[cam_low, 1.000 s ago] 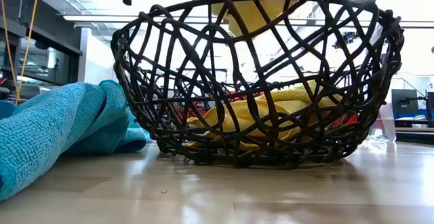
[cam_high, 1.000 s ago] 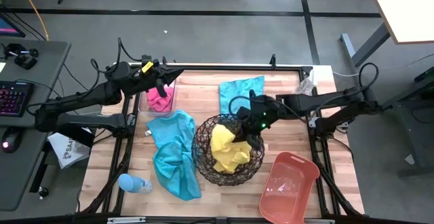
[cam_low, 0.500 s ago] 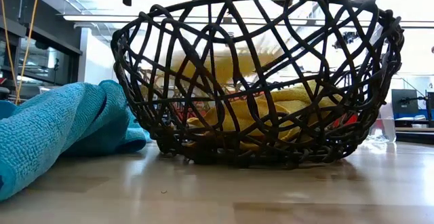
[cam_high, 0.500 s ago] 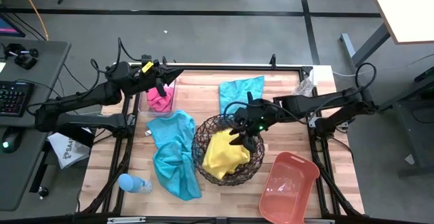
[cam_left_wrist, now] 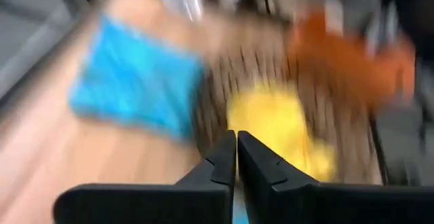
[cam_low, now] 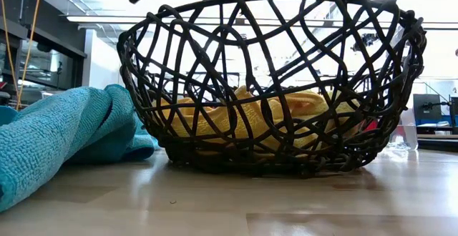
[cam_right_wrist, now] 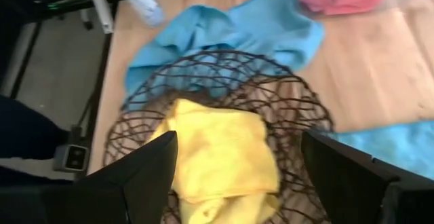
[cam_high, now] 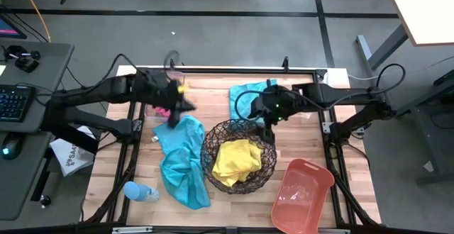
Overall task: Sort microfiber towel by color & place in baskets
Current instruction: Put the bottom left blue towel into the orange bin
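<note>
My right gripper is across the wire basket from the bunched teal towel [cam_high: 186,164], so my left gripper should take the towel to the salmon-orange tub [cam_high: 302,196].
A yellow towel [cam_high: 234,159] lies crumpled inside the round dark wire basket [cam_high: 210,143], and shows in the right wrist view too [cam_right_wrist: 220,153]. A pink towel [cam_high: 164,111] sits in the clear bin [cam_high: 150,105] at the far left. One teal towel [cam_high: 183,162] lies bunched on the table left of the wire basket; another teal towel [cam_high: 252,94] lies flat beyond it. My right gripper [cam_high: 267,115] hangs open above the wire basket's far rim, with nothing between its fingers [cam_right_wrist: 146,173]. My left gripper [cam_high: 181,105] is shut and hovers over the bunched teal towel's far edge, beside the bin.
A salmon-orange tub [cam_high: 301,195] stands at the near right, close to the wire basket. A small light-blue bottle [cam_high: 140,191] lies near the table's near left corner. Bare wood shows along the right side, and the far teal towel reaches up to the wire basket.
My right gripper has opened and let go of the yellow towel, which has fallen into the wire basket and settled there. That gripper has then gone up and toward the far edge. My left gripper, still shut, has swung from over the clear bin toward the right and near side.
</note>
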`<act>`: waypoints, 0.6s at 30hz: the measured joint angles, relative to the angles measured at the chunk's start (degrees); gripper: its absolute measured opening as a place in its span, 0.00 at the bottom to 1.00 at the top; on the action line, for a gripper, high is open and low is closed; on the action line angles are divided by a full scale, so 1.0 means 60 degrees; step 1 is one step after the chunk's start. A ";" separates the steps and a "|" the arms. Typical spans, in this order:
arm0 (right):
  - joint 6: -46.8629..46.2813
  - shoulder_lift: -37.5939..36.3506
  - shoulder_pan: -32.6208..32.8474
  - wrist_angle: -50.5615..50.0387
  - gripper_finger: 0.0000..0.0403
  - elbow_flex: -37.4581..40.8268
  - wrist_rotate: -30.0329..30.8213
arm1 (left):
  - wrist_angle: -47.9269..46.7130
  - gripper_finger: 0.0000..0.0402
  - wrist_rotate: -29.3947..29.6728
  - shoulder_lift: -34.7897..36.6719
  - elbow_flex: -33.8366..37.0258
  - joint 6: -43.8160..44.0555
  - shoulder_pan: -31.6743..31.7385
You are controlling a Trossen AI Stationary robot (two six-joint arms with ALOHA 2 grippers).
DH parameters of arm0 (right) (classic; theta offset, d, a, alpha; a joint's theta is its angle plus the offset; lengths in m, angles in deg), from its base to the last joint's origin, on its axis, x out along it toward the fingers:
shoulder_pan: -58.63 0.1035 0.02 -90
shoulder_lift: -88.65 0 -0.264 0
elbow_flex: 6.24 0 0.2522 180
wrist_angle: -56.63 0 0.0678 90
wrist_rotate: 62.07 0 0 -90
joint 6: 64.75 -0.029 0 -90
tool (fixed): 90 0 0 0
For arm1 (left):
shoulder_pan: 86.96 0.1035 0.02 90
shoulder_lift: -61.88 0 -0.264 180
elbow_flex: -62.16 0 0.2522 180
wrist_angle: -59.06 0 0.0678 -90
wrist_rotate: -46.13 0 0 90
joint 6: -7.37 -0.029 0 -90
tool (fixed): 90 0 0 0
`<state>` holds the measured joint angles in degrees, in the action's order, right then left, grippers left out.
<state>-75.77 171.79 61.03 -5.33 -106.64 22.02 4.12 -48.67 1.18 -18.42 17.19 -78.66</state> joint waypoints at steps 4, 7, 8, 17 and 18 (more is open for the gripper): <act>-0.0023 0.0003 -0.0318 -0.0254 0.76 0.0021 0.0024 | -0.2557 0.08 0.0301 -0.0303 -0.0346 -0.0094 -0.1362; -0.0021 0.0003 -0.0473 -0.0547 0.76 0.0023 0.0027 | -0.2708 0.18 0.0621 -0.0176 0.0355 0.0289 -0.2421; 0.0075 0.0003 -0.0502 -0.0623 0.76 0.0023 0.0027 | -0.2602 0.21 0.0635 -0.0154 0.0710 0.0335 -0.2750; 0.0170 0.0003 -0.0615 -0.0799 0.76 0.0030 -0.0123 | -0.0879 0.48 0.1005 -0.1220 0.2712 -0.1889 -0.4564; 0.0168 0.0003 -0.0613 -0.0802 0.76 0.0030 -0.0127 | -0.0582 0.49 0.1144 -0.1400 0.2734 -0.2005 -0.4612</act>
<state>-74.76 171.80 57.35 -10.14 -106.46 21.26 0.63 -41.81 -7.22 -2.02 5.16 -106.33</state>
